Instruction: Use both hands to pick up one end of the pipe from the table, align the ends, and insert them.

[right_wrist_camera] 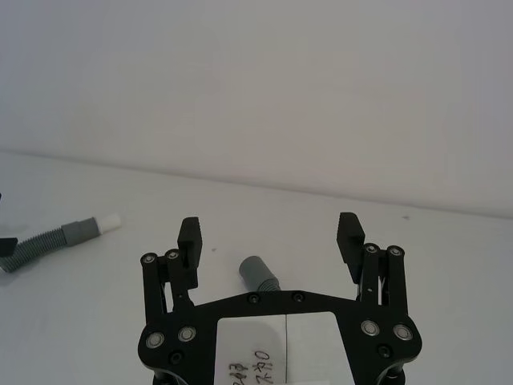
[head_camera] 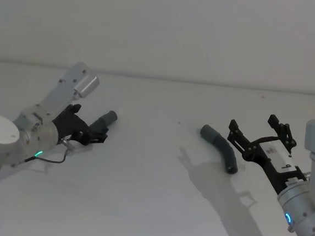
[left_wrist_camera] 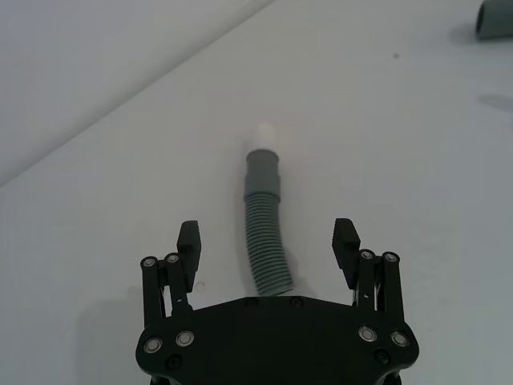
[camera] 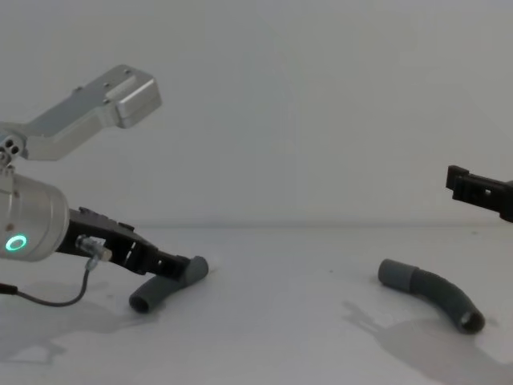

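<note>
My left gripper will have the grey cuff sticking straight out when I lift the pipe, as only a short ribbed part of the pipe is between them.
Two pieces of the pipe lie on the white table. On the left lies a ribbed piece with a grey cuff and a white tip. My left gripper is low over it, open, with a finger on each side of the ribbed part and gaps on both sides. The curved right piece has a wider hollow cuff. Raised above that piece is my right gripper, open and holding nothing. In the right wrist view its body hides most of the piece, and the cuff shows.
A thin grey cable loops beside my left wrist. A pale wall meets the far edge of the table. Bare table lies between the two pieces.
</note>
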